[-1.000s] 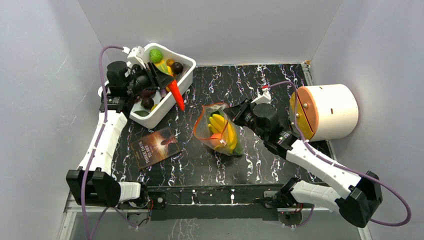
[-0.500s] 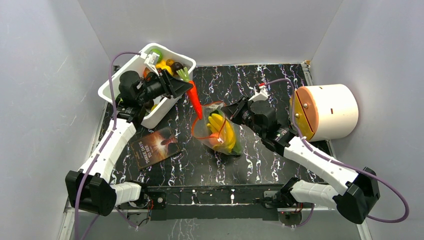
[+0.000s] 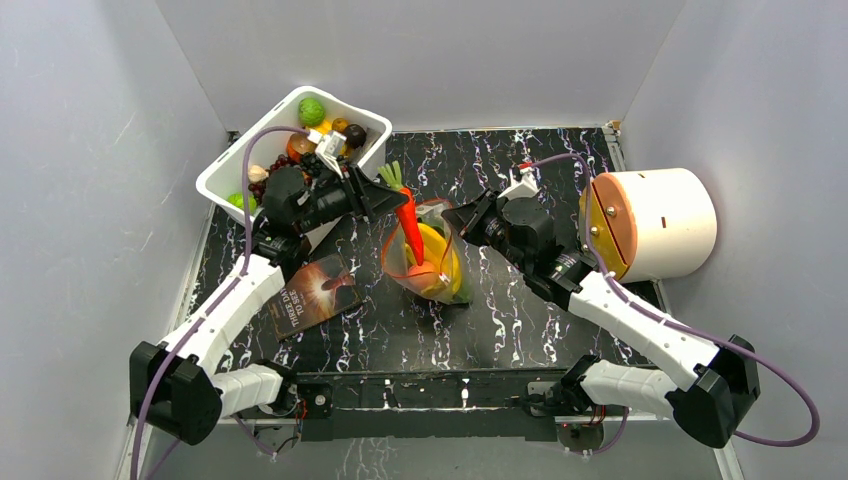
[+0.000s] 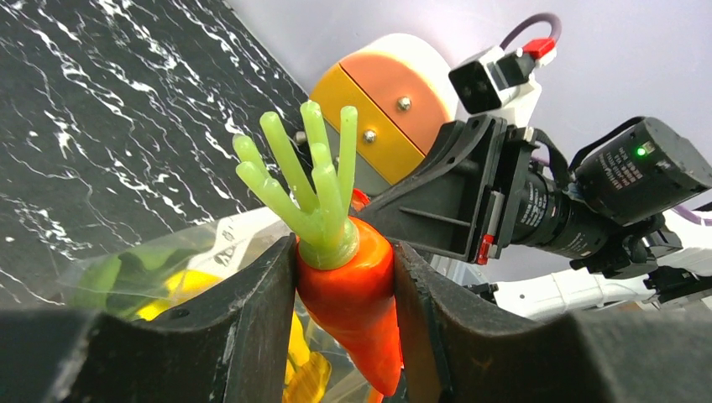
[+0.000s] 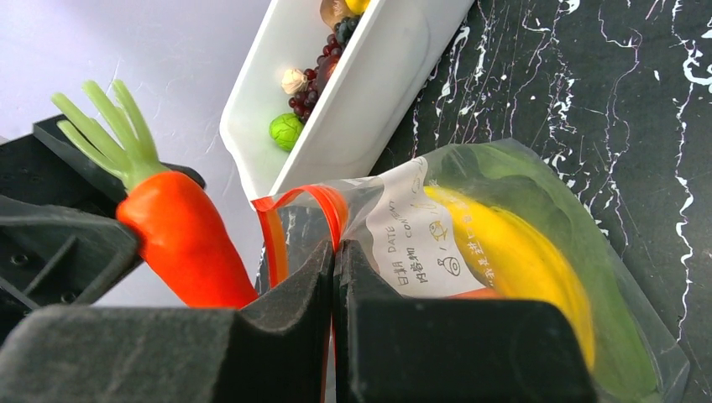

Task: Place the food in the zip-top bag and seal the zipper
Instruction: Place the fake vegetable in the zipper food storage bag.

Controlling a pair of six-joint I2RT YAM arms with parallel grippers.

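Observation:
I should lower the carrot tip first into the bag's opening [image 3: 401, 247] with my left gripper next, because the carrot's tip [image 3: 419, 260] is over the opening while its green top is still outside the bag.
My left gripper [image 3: 396, 203] is shut on the orange carrot [image 3: 410, 228], which hangs tip down with its green top up [image 4: 312, 189]. Its tip hangs over the open mouth of the zip-top bag [image 3: 428, 268]. The clear bag hangs from my right gripper over mid-table and holds a yellow banana bunch [image 5: 514, 256] and something green. My right gripper [image 3: 452, 219] is shut on the bag's rim at the red-orange zipper [image 5: 274, 239] and holds the mouth up. In the left wrist view both fingers press the carrot [image 4: 351, 281]. The bag [image 4: 126, 270] lies below it.
A white tub [image 3: 226, 176] with several more toy foods stands at the back left. A dark booklet [image 3: 311, 294] lies left of the bag. A white cylinder with an orange face [image 3: 655, 222] sits at the right. Grey walls close in three sides.
My left arm swung right from the tub, carrying the carrot over to the bag's mouth. My right gripper kept its hold and drew the bag's rim slightly up and left.

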